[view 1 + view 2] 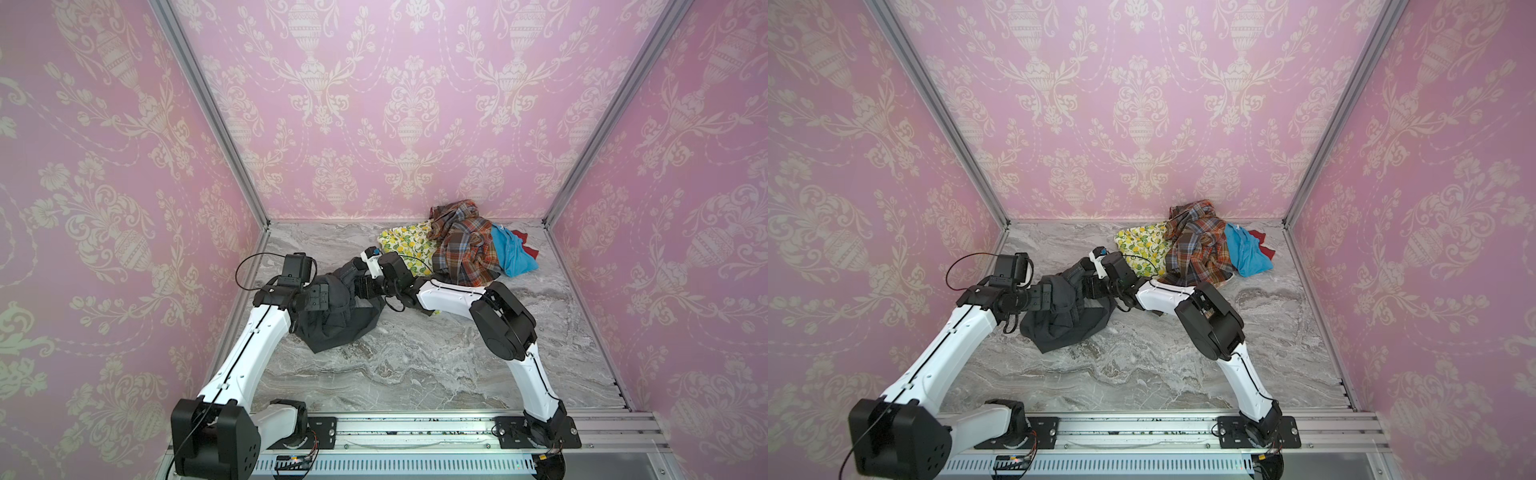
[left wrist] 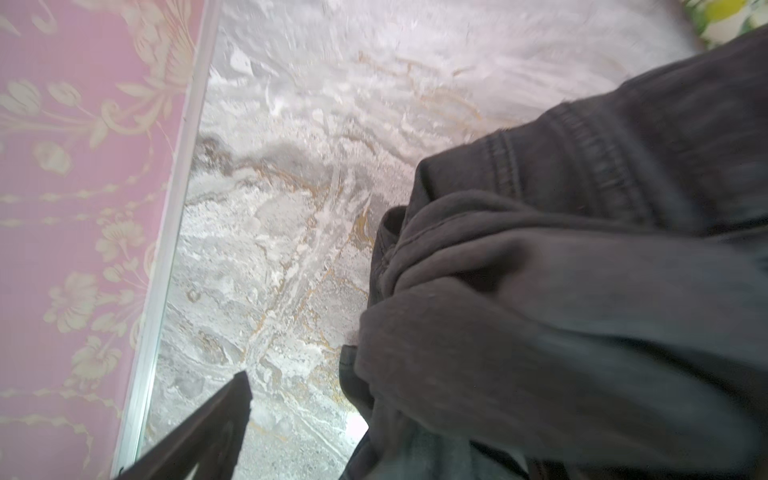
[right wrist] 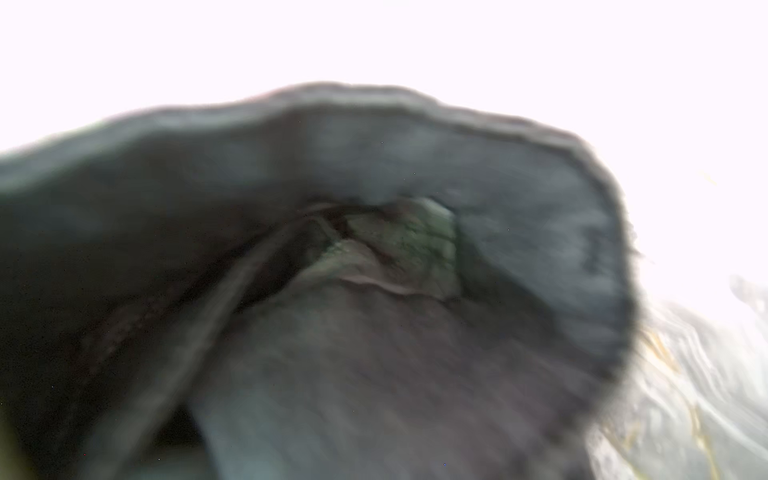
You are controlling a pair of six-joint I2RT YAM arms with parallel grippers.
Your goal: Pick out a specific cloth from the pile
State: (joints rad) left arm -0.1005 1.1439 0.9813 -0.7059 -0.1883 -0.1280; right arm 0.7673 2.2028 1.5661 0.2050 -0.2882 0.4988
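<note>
The cloth [image 1: 372,314] is close to the pile, so next my left gripper comes in from the cloth's outer edge, grabs its middle [image 1: 341,301] and takes it farther away.
The cloth [image 1: 340,320] [image 1: 1063,320], dark charcoal denim with stitched seams, lies crumpled on the marble table left of centre, apart from the pile [image 1: 461,249] [image 1: 1200,249] at the back right. My left gripper [image 1: 332,296] [image 1: 1054,300] is at the cloth's left side. In the left wrist view one dark finger [image 2: 216,424] stands well clear of the cloth [image 2: 582,291], with bare table between them; the other finger is hidden. My right gripper [image 1: 356,286] [image 1: 1081,286] is pressed into the cloth's upper right. Blurred denim [image 3: 374,353] fills the right wrist view and hides the fingers.
The pile holds a lemon-print cloth [image 1: 405,245], an orange plaid shirt [image 1: 465,249], a turquoise cloth [image 1: 513,255] and a red one [image 1: 525,243]. Pink patterned walls with aluminium posts close three sides. A metal rail [image 1: 415,432] runs along the front. Bare marble table [image 1: 415,365] lies in front.
</note>
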